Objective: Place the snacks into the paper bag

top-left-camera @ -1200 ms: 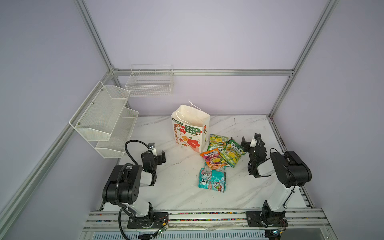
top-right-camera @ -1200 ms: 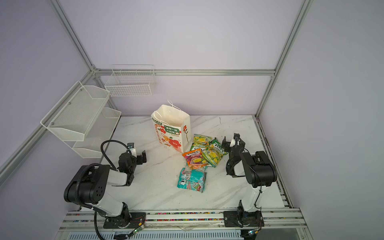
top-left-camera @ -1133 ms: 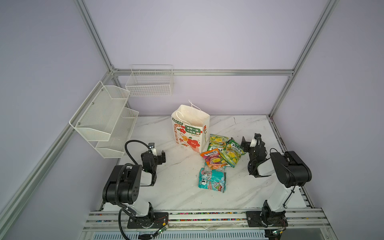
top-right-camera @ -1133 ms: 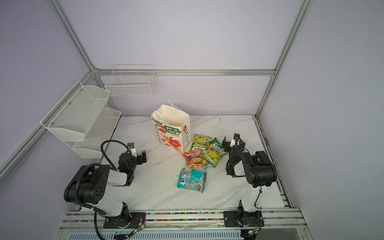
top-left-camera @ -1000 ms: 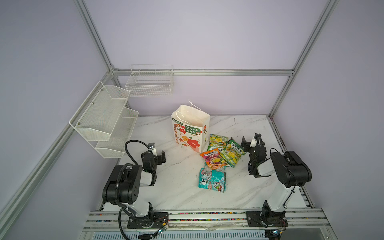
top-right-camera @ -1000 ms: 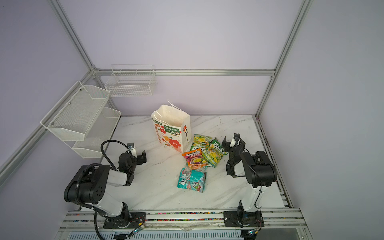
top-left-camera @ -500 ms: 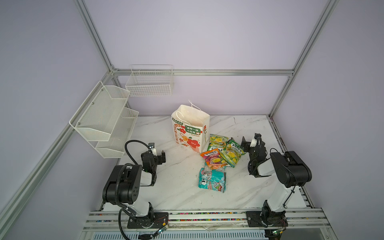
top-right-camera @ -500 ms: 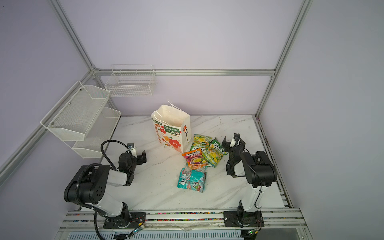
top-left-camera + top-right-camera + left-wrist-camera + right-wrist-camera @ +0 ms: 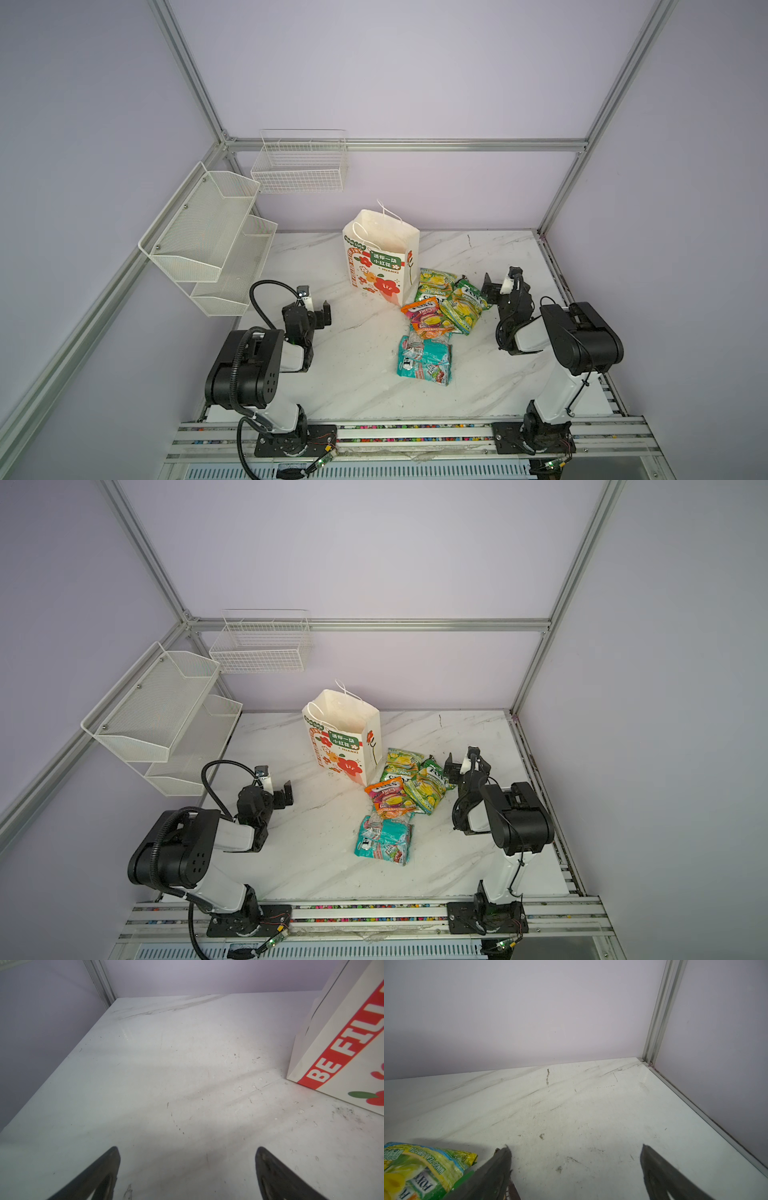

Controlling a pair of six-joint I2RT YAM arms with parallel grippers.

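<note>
I can see the paper bag standing crooked with its corner (image 9: pixel 403 303) against the snacks. My left gripper and right gripper should grab its rim (image 9: pixel 412 240) and turn the bag clear first.
The white paper bag (image 9: pixel 380 255) (image 9: pixel 343 737) (image 9: pixel 340 1047) stands upright and open at the back middle of the marble table. Just to its right the snacks lie in a pile: green-yellow packets (image 9: pixel 455 301) (image 9: pixel 417 785) (image 9: pixel 419 1169), an orange-pink packet (image 9: pixel 426 316) (image 9: pixel 388 798), and a teal packet (image 9: pixel 424 359) (image 9: pixel 384 839) nearer the front. My left gripper (image 9: pixel 315 305) (image 9: pixel 277 793) (image 9: pixel 188 1155) is open and empty, low over the table left of the bag. The right gripper (image 9: pixel 500 282) (image 9: pixel 462 766) (image 9: pixel 575 1153) is open and empty beside the pile's right edge, one finger (image 9: pixel 496 1167) next to a green-yellow packet.
White mesh shelves (image 9: pixel 208 241) (image 9: pixel 153 721) hang on the left wall and a white wire basket (image 9: pixel 301 164) (image 9: pixel 262 644) on the back wall. Aluminium frame posts (image 9: pixel 658 1012) (image 9: pixel 99 980) stand at the table's back corners.
</note>
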